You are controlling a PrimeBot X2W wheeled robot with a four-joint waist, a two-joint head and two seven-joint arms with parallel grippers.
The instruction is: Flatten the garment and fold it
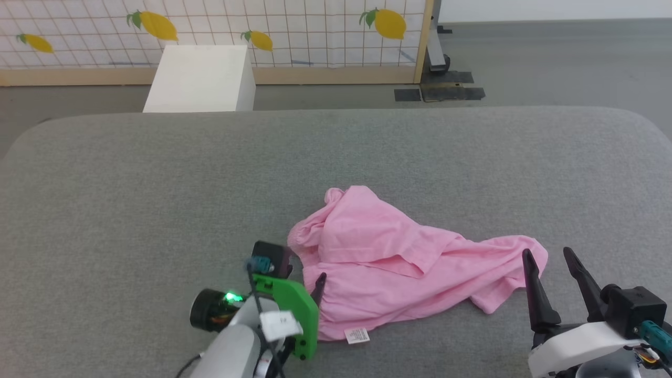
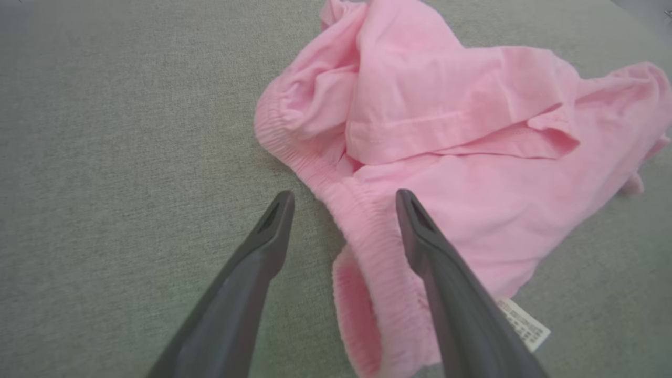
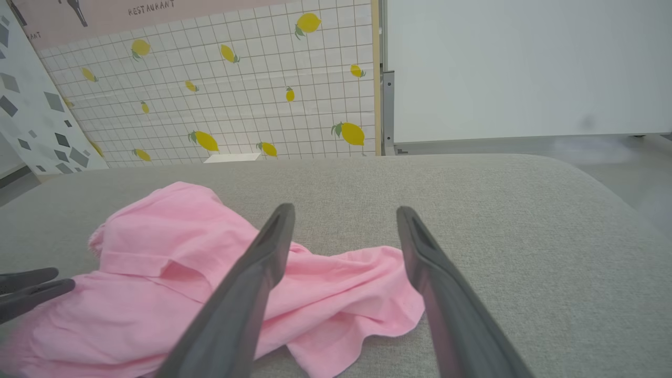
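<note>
The garment's loose flap [image 1: 376,230] is folded over the garment's middle [image 1: 398,260], so the flap will come along still folded when the robot pulls the garment's gathered elastic edge.
The garment [image 1: 399,252] is a crumpled light-pink heap on the grey padded surface [image 1: 157,184], with its white label [image 1: 357,335] at the near edge. My left gripper [image 2: 344,197] is open and straddles the gathered elastic band [image 2: 367,247]: one finger stands over the grey surface, the other over the pink cloth, and nothing is pinched. In the head view it [image 1: 304,281] sits at the garment's left end. My right gripper [image 1: 547,253] is open at the garment's right end, above the cloth's tip [image 3: 367,294], holding nothing.
A white box [image 1: 199,79] stands on the floor beyond the far edge. Behind it is a lemon-patterned grid panel [image 1: 294,31] with a wooden post [image 1: 426,42]. Bare grey surface lies to the left, right and far side of the garment.
</note>
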